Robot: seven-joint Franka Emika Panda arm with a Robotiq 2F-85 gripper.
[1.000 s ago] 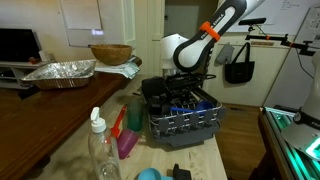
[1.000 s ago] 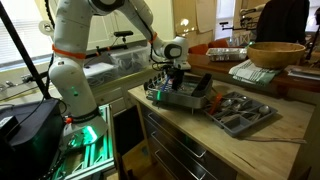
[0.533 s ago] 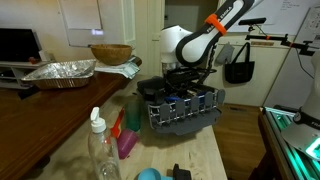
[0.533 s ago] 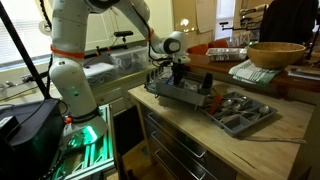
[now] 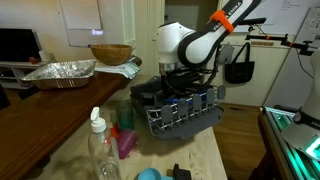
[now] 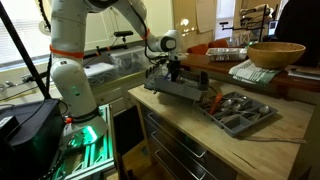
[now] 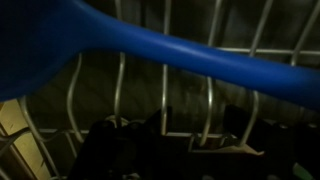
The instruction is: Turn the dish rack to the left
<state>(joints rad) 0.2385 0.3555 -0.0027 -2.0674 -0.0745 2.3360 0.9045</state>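
The dish rack's near side (image 5: 188,126) is tilted up off the wooden counter (image 5: 178,148), so my gripper should move back down and set the dish rack flat to finish the turn.
The dish rack (image 5: 178,112) is a dark grey tray with silver wire dividers. It is at the far end of the wooden counter and shows in both exterior views (image 6: 182,90). My gripper (image 5: 180,86) reaches down into it from above and is shut on the rack; it also shows in an exterior view (image 6: 172,73). In the wrist view, a blue item (image 7: 170,45) crosses the top, the wire dividers (image 7: 165,95) run upright, and my dark gripper fingers (image 7: 185,140) sit at the bottom around part of the rack.
A crinkled foil tray (image 5: 62,72) and a wooden bowl (image 5: 110,53) stand on the raised shelf. A clear bottle (image 5: 100,150) and a pink item (image 5: 127,140) stand near the rack. A grey cutlery tray (image 6: 240,112) lies beside the rack.
The rack has turned with my gripper: its near corner swung left toward the bottle and pink item, and it now is tilted up off the counter.
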